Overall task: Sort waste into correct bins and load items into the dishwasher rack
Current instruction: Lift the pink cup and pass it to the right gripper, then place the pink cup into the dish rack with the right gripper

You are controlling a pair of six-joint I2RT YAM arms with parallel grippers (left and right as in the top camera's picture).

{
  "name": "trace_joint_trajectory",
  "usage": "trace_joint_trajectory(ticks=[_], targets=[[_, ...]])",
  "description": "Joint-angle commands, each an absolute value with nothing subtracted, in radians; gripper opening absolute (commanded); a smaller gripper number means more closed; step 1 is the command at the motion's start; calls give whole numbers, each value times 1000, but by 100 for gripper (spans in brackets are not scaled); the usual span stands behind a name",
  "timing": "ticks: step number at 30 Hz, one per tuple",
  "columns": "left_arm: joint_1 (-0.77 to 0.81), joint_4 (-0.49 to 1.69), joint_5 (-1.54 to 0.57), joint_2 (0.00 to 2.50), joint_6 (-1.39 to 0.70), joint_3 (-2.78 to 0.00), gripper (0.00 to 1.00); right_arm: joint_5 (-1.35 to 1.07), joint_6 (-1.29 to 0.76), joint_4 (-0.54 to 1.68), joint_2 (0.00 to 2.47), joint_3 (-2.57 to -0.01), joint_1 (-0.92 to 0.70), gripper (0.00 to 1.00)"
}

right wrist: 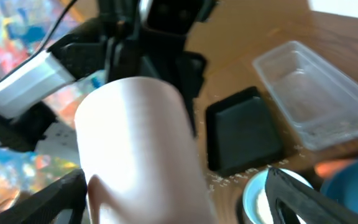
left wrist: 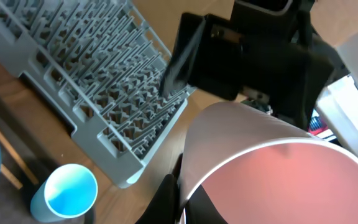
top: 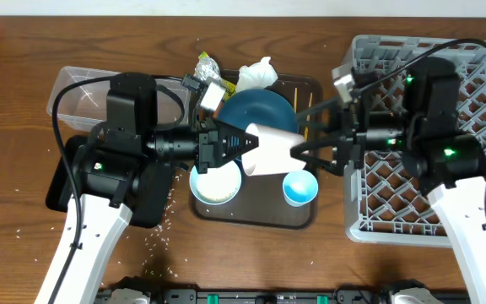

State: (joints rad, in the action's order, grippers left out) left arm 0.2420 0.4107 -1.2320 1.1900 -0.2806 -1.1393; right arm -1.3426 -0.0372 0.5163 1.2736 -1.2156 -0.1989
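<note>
Next, I take the cup's base (top: 299,152) with my right gripper and carry the cup to the grey dishwasher rack, because my left gripper is holding the pink cup's rim (top: 251,145) away from that rack.
The small pink cup (top: 272,150) hangs on its side above the brown serving tray. My left gripper (top: 239,145) is shut on its rim, with one finger inside the mouth (left wrist: 179,200). The cup fills the left wrist view (left wrist: 272,168) and the right wrist view (right wrist: 142,143). My right gripper (top: 306,154) is open, its fingers on either side of the cup's base (right wrist: 173,205). The dark-blue plate (top: 258,110), the light-blue bowl (top: 216,186) with rice in it and the light-blue cup (top: 299,187) sit on the tray. The grey dishwasher rack (top: 429,203) stands at the right.
The brown serving tray (top: 298,217) lies in the middle. The crumpled white tissue (top: 258,76) and the yellow-green wrapper (top: 207,66) lie at its far edge. The clear tub (top: 78,93) and the black tray (right wrist: 244,137) stand at the left. Rice grains (top: 163,232) are scattered on the table.
</note>
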Motion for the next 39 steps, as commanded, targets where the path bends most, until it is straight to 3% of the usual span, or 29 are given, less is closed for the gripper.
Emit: trace_joint_trajectory(ticks=[1, 7, 8, 10, 13, 14, 16, 19, 21, 24, 31, 39], targets=[[237, 385, -1272, 1190, -313, -1158, 6, -1388, -20, 504, 1268, -1230, -250, 81], [237, 347, -1271, 1190, -313, -1158, 6, -1388, -2, 505, 1268, -1230, -294, 70], [237, 335, -1269, 1190, -314, -1158, 6, -1388, -2, 505, 1268, -1230, -296, 66], [237, 326, -1267, 1190, -317, -1158, 6, -1388, -2, 505, 1268, -1230, -295, 49], [237, 326, -1254, 1190, -317, -1158, 6, -1388, -2, 504, 1268, -1230, -293, 44], [237, 327, -1240, 1190, -316, -1158, 13, -1385, -2, 503, 1268, -1230, -291, 41], [237, 327, -1206, 1190, -316, -1158, 38, -1361, -2, 505, 1268, -1230, -279, 40], [228, 326, -1139, 1190, -317, -1158, 59, -1324, -3, 515, 1264, -1230, -243, 36], [216, 327, -1105, 1190, -317, -1158, 69, -1278, -18, 535, 1254, -1230, -199, 33], [192, 327, -1076, 1190, -316, -1158, 76, -1208, -21, 596, 1233, -1230, -97, 34], [141, 348, -1072, 1188, -316, -1158, 77, -765, -37, 823, 1180, -1230, 207, 34], [141, 390, -1055, 1188, -308, -1158, 77, -337, -279, 1001, 1169, -1230, 529, 37]])
